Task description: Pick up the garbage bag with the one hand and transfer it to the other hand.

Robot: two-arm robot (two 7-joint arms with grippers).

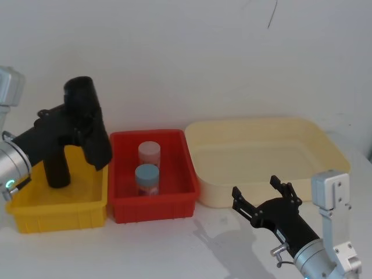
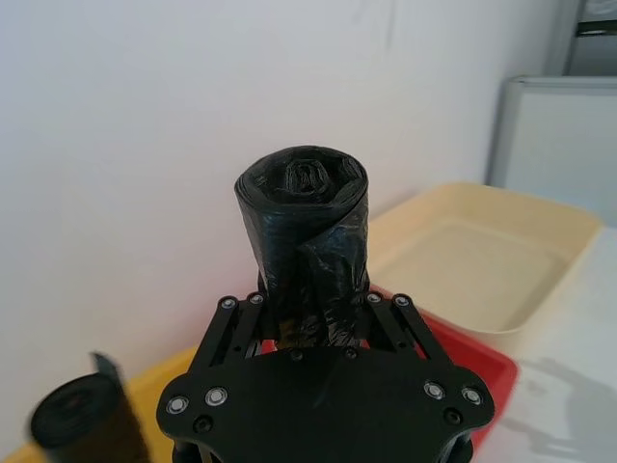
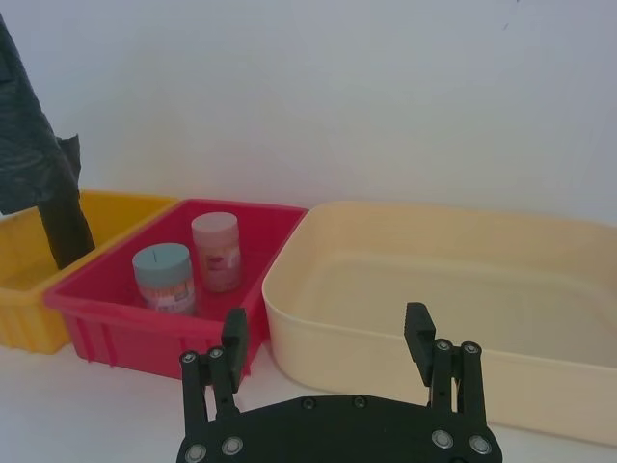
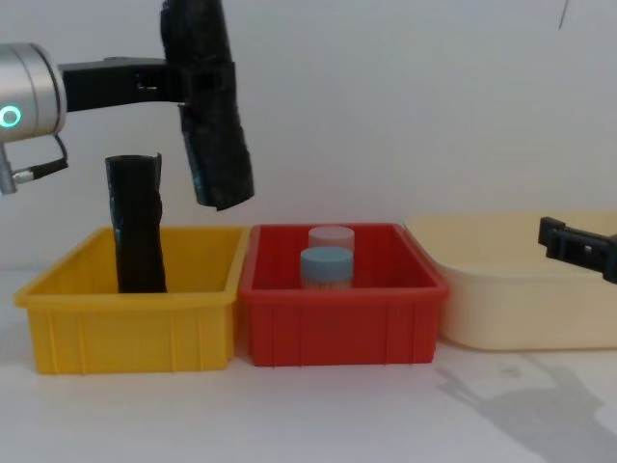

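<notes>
The garbage bag's lower half (image 4: pixel 219 152) sticks out straight at a tilt, so I expect its upper half (image 4: pixel 196 35) to stay upright when my right gripper carries it.
The garbage bag (image 1: pixel 91 127), a thick black crinkly roll, hangs tilted in the air above the yellow bin (image 1: pixel 58 213). My left gripper (image 1: pixel 77 125), on the arm with the green ring light, is shut on its upper half. From the left wrist, the garbage bag (image 2: pixel 308 231) stands up between the two fingers (image 2: pixel 239 323). In the chest view the garbage bag (image 4: pixel 208 111) is high at the left, well above the bin rims. My right gripper (image 1: pixel 256 188) is open and holds nothing, low at the front right, before the cream tub (image 1: pixel 328 148).
A slimmer black roll (image 1: pixel 57 168) stands upright in the yellow bin. The red bin (image 1: pixel 154 210) in the middle holds a pink-lidded jar (image 1: pixel 149 153) and a blue-lidded jar (image 1: pixel 147 177). A white wall stands behind the bins.
</notes>
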